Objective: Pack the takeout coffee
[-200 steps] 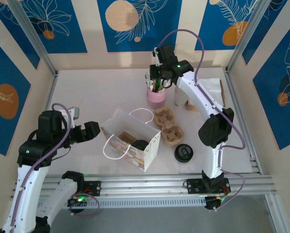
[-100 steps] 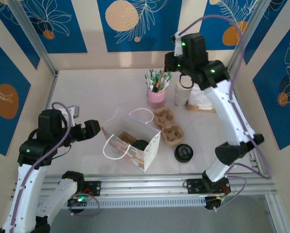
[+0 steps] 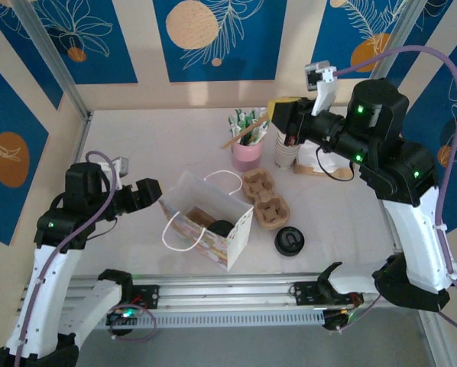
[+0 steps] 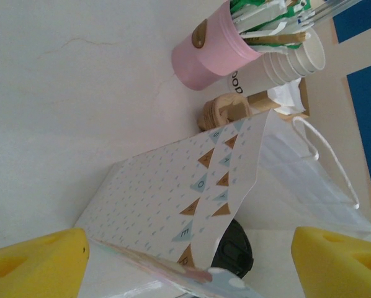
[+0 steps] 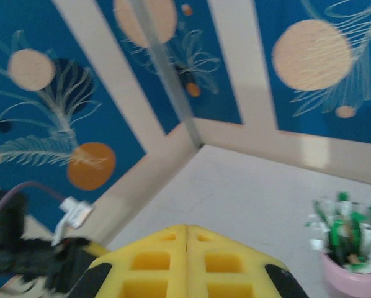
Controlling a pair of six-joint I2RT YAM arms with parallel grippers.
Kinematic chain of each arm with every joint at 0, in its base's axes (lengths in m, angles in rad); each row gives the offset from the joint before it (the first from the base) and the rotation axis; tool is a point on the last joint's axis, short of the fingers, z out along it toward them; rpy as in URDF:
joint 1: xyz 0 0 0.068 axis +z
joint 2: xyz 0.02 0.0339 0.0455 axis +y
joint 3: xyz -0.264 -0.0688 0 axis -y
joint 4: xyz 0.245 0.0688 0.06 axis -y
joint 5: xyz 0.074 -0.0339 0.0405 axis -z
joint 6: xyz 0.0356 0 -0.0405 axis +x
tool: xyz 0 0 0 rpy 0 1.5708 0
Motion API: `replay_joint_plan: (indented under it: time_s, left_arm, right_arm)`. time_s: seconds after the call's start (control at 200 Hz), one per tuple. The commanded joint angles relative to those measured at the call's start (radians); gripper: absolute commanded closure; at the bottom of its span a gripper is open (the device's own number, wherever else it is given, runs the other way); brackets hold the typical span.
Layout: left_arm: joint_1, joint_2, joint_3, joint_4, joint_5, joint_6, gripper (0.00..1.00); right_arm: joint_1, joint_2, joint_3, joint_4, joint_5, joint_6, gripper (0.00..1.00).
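The wooden stick pokes out from my right gripper's fingers and the paper bag is open, so I should carry the stick next until it points into the bag [image 3: 199,215].
The takeout coffee [image 3: 222,228] stands inside the open patterned paper bag [image 3: 189,229], black lid up, next to a brown tray piece. In the left wrist view its lid [image 4: 234,251] peeks from behind the bag's patterned wall [image 4: 173,198]. My left gripper [image 3: 147,193] is open at the bag's left end, and the bag's corner lies between its yellow fingers [image 4: 43,264]. My right gripper [image 3: 274,115] hovers high over the back of the table, to the right of the pink cup. Its jaws [image 5: 187,228] are shut on a wooden stick.
A pink cup of stirrers and packets [image 3: 246,149] has one wooden stick above it, held in my right gripper. Stacked lidless cups [image 3: 286,151] and napkins stand beside it. A brown cup tray [image 3: 264,199] and a black lid stack [image 3: 289,241] lie right of the bag.
My right arm has risen from the pink cup and swung up and to the right. A wooden stick has now come out of that cup, held in my right gripper. My left gripper edged closer to the bag.
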State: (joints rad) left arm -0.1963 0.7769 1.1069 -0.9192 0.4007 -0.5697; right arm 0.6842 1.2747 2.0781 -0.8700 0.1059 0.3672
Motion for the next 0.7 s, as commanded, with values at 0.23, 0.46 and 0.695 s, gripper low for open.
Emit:
replay_joint_plan:
  time_s: [0.23,0.46,0.695]
  left_arm:
    - [-0.015,-0.013,0.003,0.043,0.02,-0.036,0.16]
    - [-0.016,-0.021,0.001,0.032,0.01,-0.037,0.16]
    - [-0.017,-0.014,0.007,0.015,-0.01,-0.027,0.16]
  right_arm:
    - [0.256,-0.016,-0.125,0.092,-0.005,0.009,1.0]
    - [0.372,0.014,-0.219,0.094,0.092,-0.047,1.0]
    - [0.404,0.106,-0.262,0.078,0.124,-0.047,1.0]
